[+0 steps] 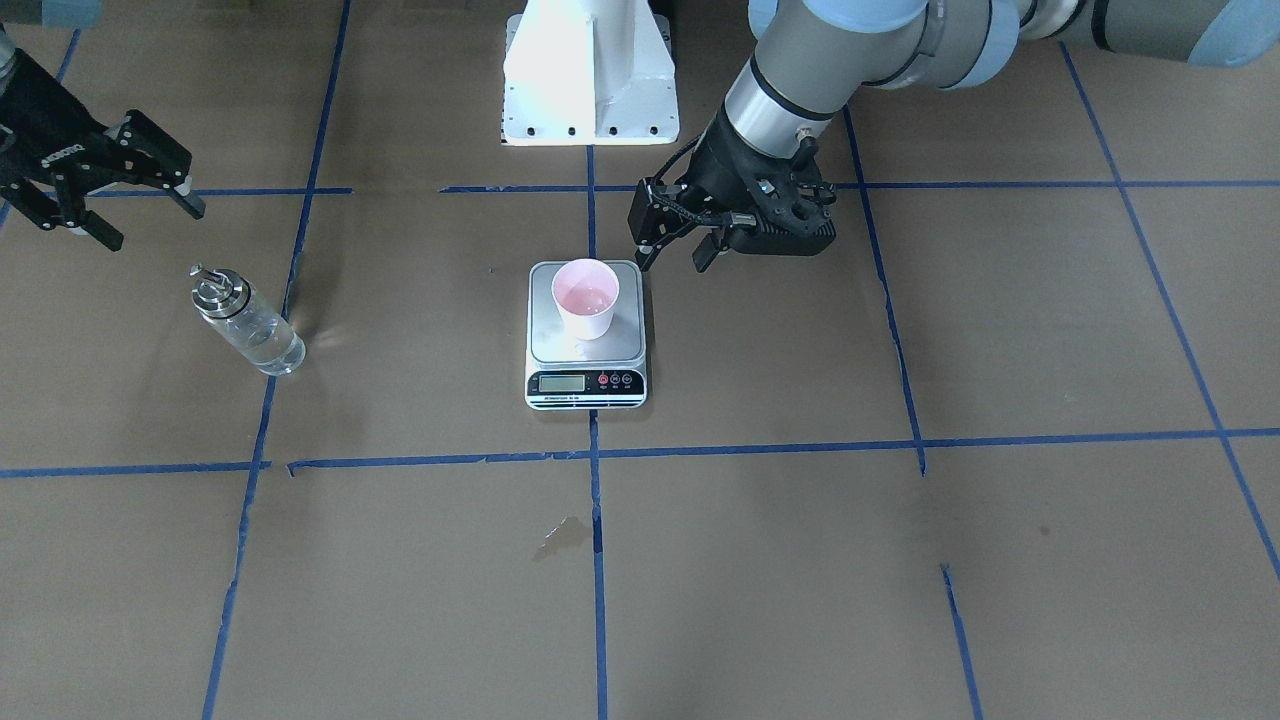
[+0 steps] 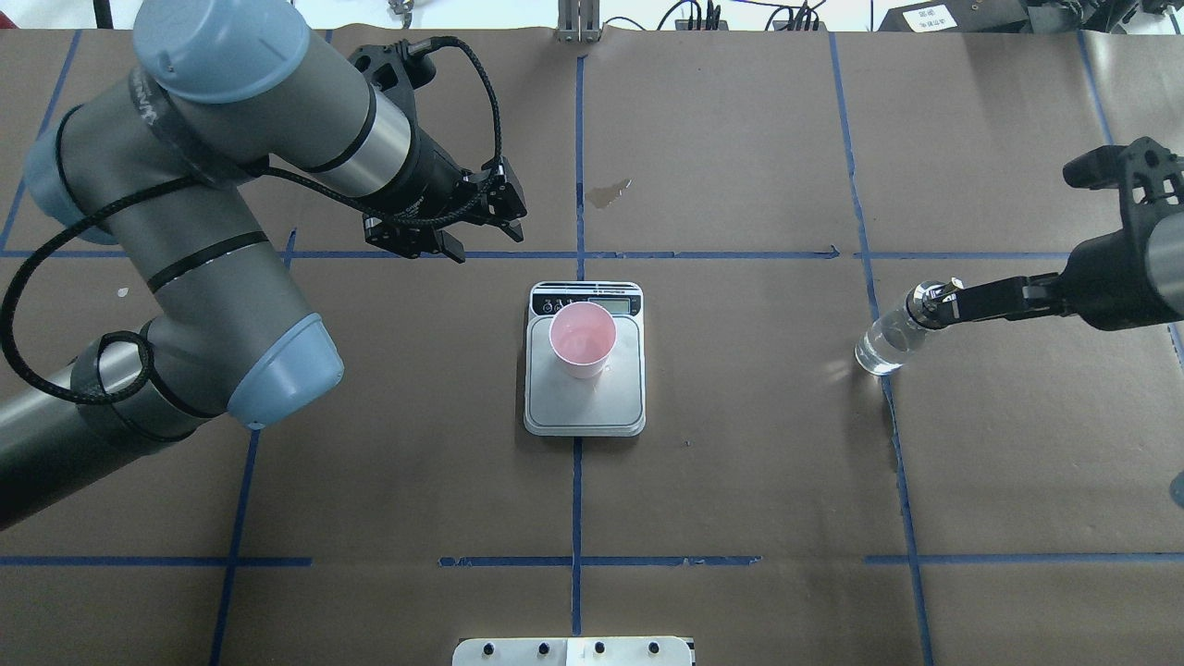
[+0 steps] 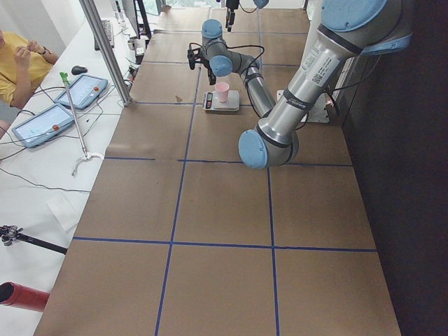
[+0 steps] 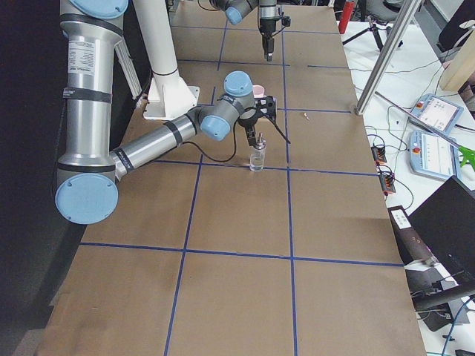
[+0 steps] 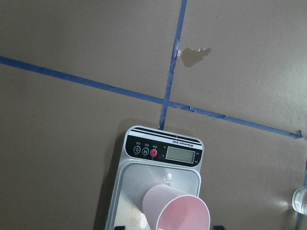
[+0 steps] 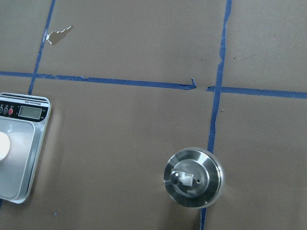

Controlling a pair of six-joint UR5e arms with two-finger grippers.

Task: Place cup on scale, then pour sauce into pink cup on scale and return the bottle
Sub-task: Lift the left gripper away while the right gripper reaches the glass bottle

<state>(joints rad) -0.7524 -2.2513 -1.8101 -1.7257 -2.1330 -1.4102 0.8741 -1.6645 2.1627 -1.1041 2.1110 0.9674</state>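
I expect the sauce [image 1: 278, 349] to arc out in a thin stream when I tip the bottle, because the silver cap gets narrower toward a small spout [image 1: 202, 275].
The pink cup [image 1: 586, 295] stands upright on the scale [image 1: 560, 348] at the table's middle; a wet sheen shows at its bottom. The bottle [image 1: 250, 325] with the silver spout cap stands on the table on my right side, clear sauce [image 1: 268, 348] in its lower part. My right gripper [image 1: 150, 225] is open and empty, above and just behind the bottle, apart from it. The right wrist view looks down on the cap [image 6: 193, 178]. My left gripper [image 1: 672, 262] is open and empty beside the scale's back corner. The left wrist view shows the cup [image 5: 177, 213] on the scale [image 5: 163, 153].
The white robot base [image 1: 590, 70] stands behind the scale. A small torn patch [image 1: 562, 535] marks the brown paper in front of the scale. Blue tape lines cross the table. The operators' desk with tablets [image 3: 77, 91] runs along the near edge.
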